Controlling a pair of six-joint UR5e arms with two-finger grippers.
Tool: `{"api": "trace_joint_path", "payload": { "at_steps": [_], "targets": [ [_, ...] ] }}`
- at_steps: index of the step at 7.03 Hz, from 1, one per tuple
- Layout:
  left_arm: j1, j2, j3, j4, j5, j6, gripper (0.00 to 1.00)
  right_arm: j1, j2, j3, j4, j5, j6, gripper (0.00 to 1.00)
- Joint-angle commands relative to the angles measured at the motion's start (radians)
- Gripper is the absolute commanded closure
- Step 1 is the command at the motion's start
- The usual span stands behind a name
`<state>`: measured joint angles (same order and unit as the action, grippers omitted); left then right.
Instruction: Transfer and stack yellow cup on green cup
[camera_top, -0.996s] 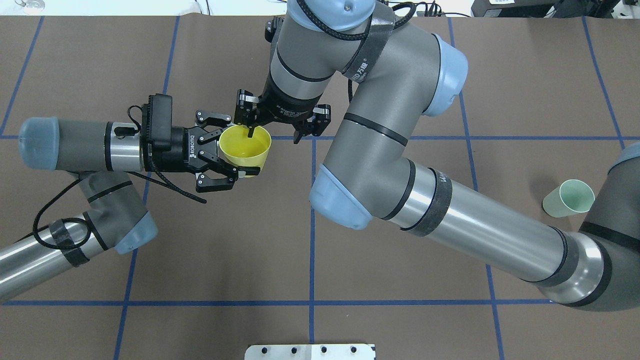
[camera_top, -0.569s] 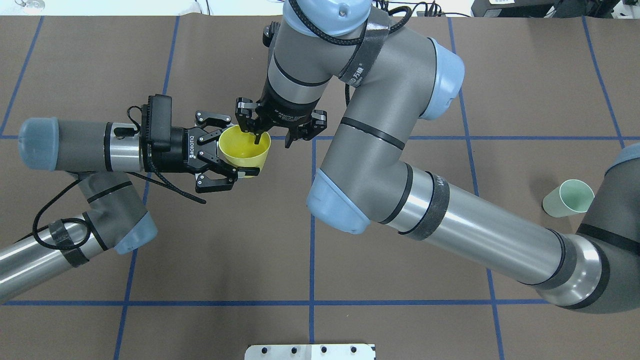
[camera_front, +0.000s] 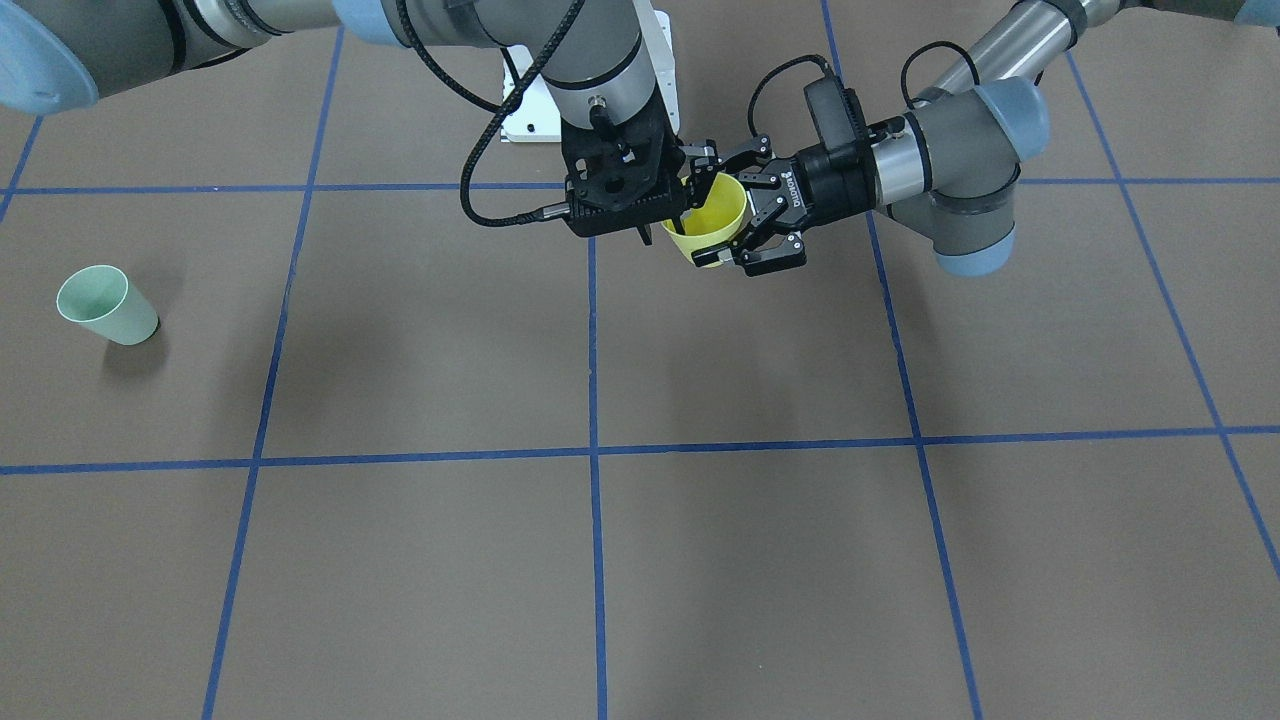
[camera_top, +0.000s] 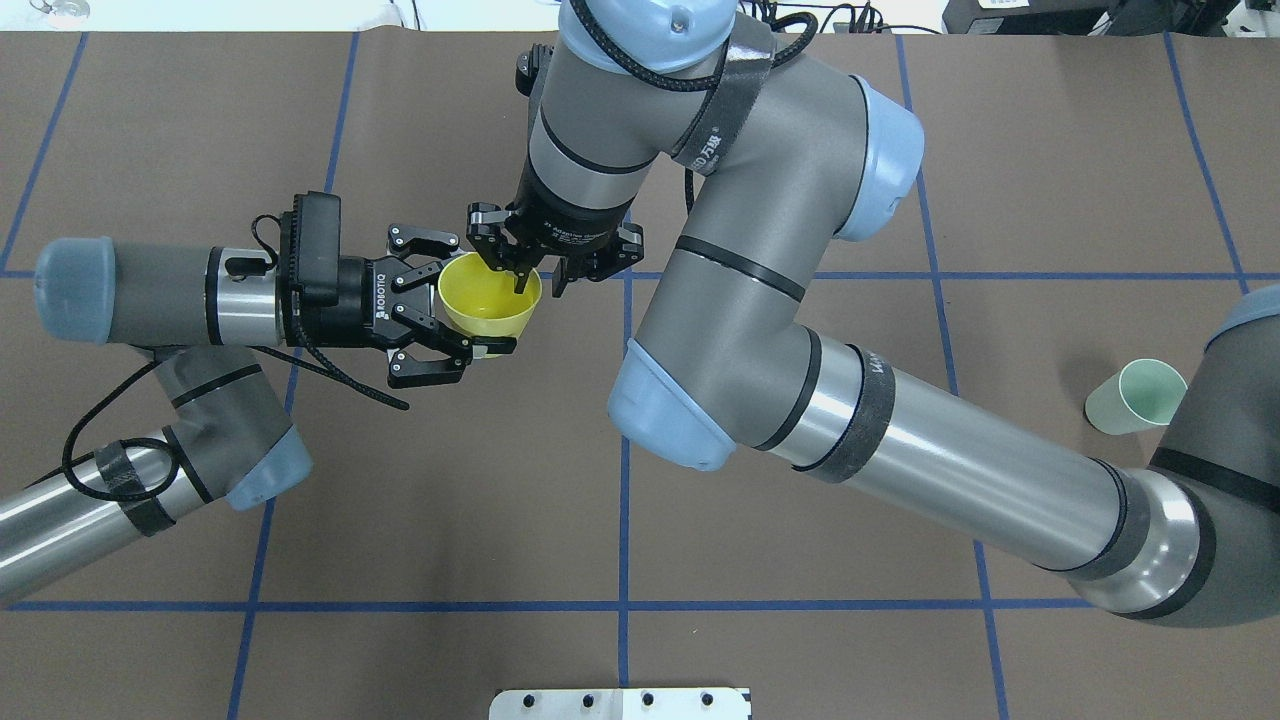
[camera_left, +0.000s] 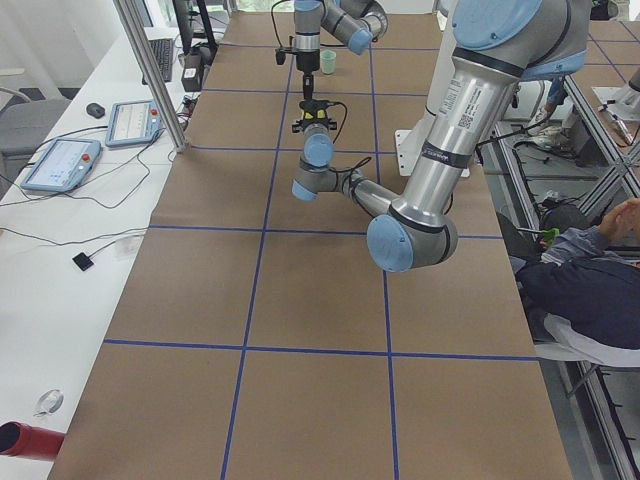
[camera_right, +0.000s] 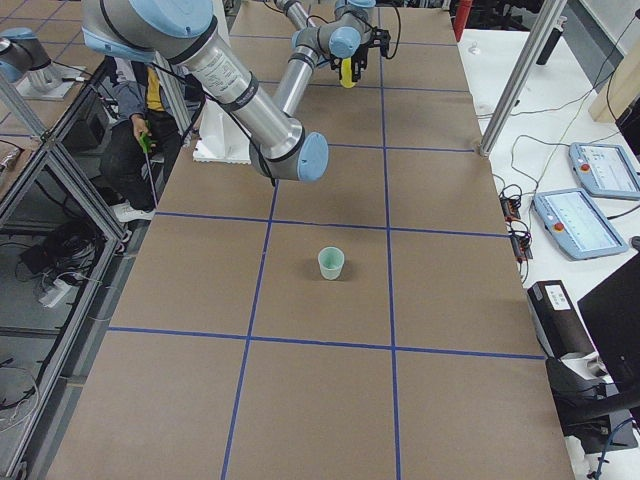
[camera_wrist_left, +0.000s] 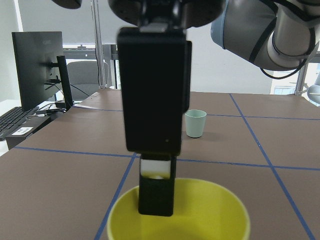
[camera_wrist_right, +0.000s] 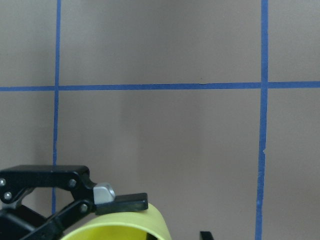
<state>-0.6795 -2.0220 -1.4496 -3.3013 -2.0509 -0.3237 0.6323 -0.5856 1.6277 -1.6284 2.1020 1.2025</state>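
The yellow cup (camera_front: 717, 218) will nest inside the green cup almost to its rim when the robot lowers it in, because the green cup widens to an opening (camera_front: 94, 294).
My left gripper (camera_top: 485, 300) is shut on the yellow cup (camera_top: 490, 305) and holds it upright above the table, left of centre. The cup also shows in the front view (camera_front: 715, 215) and close up in the left wrist view (camera_wrist_left: 220, 220). My right gripper (camera_top: 538, 285) comes down from above, closing, and straddles the cup's far rim. One of its fingers (camera_wrist_left: 156, 195) is inside the cup and the other is outside, with a gap to the wall. The green cup (camera_top: 1135, 397) stands upright alone at the table's right end, and shows in the front view (camera_front: 105, 305).
The right arm's long forearm (camera_top: 900, 440) spans the table between the yellow cup and the green cup. A white mounting plate (camera_top: 620, 703) sits at the near edge. A seated person (camera_left: 590, 280) is beside the table behind the robot.
The right gripper's fingers have come closer together around the cup's rim, and the inner finger has sunk deeper into the cup. The left gripper and cup have held still.
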Motion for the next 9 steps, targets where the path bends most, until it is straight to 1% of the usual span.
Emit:
{"api": "trace_joint_path", "payload": {
  "at_steps": [1, 3, 4, 5, 6, 7, 8, 9],
  "targets": [
    [0.0, 0.0, 0.0, -0.004, 0.0, 0.0, 1.0, -0.003, 0.001, 0.001, 0.001, 0.0, -0.04, 0.59],
    [0.0, 0.0, 0.0, -0.004, 0.0, 0.0, 1.0, -0.014, -0.005, 0.001, 0.001, -0.002, -0.06, 0.56],
    [0.0, 0.002, 0.0, -0.006, 0.0, 0.0, 1.0, -0.017, -0.003, 0.001, 0.001, -0.002, -0.06, 0.58],
    [0.0, 0.0, 0.0, -0.006, 0.0, 0.0, 1.0, -0.017, -0.002, 0.004, 0.001, -0.004, -0.061, 0.88],
    [0.0, -0.003, -0.002, -0.007, -0.002, -0.002, 0.88, -0.017, -0.002, 0.012, 0.001, -0.007, -0.086, 1.0],
    [0.0, -0.003, -0.003, -0.023, -0.002, -0.002, 0.5, -0.017, 0.003, 0.015, 0.001, -0.007, -0.087, 1.0],
    [0.0, -0.006, -0.005, -0.029, -0.003, -0.003, 0.16, -0.017, 0.003, 0.015, 0.001, -0.011, -0.086, 1.0],
    [0.0, -0.007, -0.003, -0.029, -0.003, -0.008, 0.0, -0.017, -0.002, 0.015, 0.001, -0.016, -0.087, 1.0]
  ]
}}
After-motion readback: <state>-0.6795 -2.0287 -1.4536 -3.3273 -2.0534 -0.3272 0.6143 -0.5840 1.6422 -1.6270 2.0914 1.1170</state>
